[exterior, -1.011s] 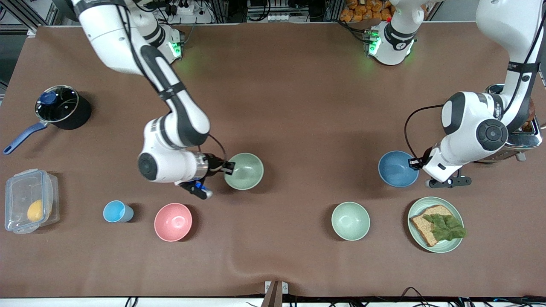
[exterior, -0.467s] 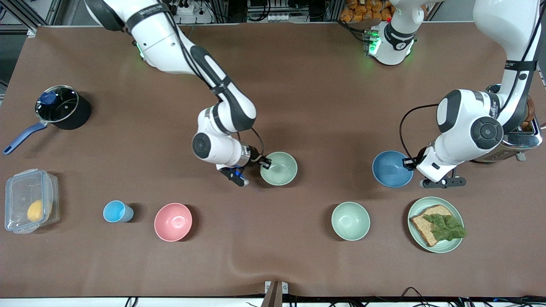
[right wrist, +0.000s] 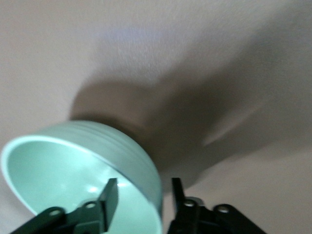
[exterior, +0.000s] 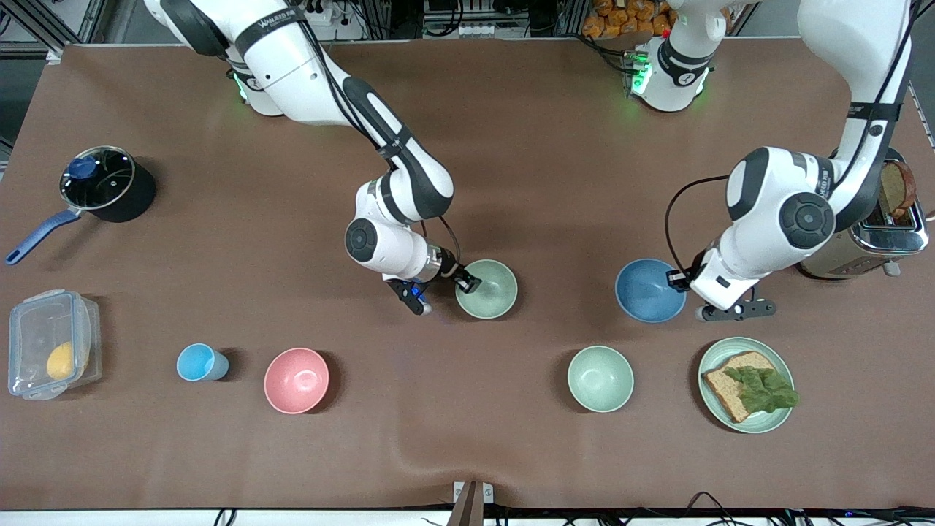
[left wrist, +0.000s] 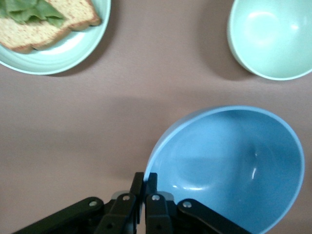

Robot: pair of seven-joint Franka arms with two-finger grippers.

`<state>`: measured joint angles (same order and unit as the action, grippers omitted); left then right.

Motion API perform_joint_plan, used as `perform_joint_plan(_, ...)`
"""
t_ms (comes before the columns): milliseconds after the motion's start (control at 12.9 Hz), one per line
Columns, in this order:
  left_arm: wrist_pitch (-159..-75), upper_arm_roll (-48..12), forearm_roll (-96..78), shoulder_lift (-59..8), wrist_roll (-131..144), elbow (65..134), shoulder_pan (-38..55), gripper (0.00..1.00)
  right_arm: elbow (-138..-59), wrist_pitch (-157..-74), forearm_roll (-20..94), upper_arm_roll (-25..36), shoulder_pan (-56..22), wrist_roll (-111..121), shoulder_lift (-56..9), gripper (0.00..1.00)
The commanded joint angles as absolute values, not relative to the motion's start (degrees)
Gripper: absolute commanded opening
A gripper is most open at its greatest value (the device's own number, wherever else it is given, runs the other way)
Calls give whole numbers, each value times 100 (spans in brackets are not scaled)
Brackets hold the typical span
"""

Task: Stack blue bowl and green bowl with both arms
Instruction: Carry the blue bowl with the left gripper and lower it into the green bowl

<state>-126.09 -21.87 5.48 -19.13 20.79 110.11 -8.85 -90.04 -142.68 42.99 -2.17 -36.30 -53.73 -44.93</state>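
I should back my right gripper clear, since one of its fingers is inside the green bowl (exterior: 492,291), before my left gripper nests the blue bowl (exterior: 650,291) there.
My right gripper (exterior: 467,281) is opening at the rim of the sage green bowl (exterior: 488,291), letting it go near the middle of the table. In the right wrist view one finger is inside the green bowl (right wrist: 58,170) and one outside, and the bowl casts a shadow on the cloth below. My left gripper (exterior: 678,280) is shut on the rim of the blue bowl (exterior: 646,290) and holds it tilted above the table. In the left wrist view the fingers (left wrist: 140,183) pinch the pale rim of the blue bowl (left wrist: 229,165). The two bowls are apart.
A mint bowl (exterior: 600,378) and a green plate (exterior: 785,365) with bread and lettuce lie nearer the camera than the blue bowl. A pink bowl (exterior: 296,380), light-blue cup (exterior: 201,362), plastic box (exterior: 51,343) and pot (exterior: 102,183) stand toward the right arm's end. A toaster (exterior: 887,234) stands by the left arm.
My right gripper has carried the green bowl toward the table's middle. My left gripper has moved the blue bowl a little toward the green bowl.
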Motion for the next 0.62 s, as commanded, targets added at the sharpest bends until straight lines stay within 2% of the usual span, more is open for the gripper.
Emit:
perform_joint_plan(0,-12498,-2390,571,-1819,2407,11013,-914,0,-9026,-14159,4421,-123,-3490,-6141,-4211,100)
perform_joint_plan(544,-12498,-2935,571,-1994,3488,10750,-748,0,-8798,-14106,4290,272,-3208,-7812,-4200,100)
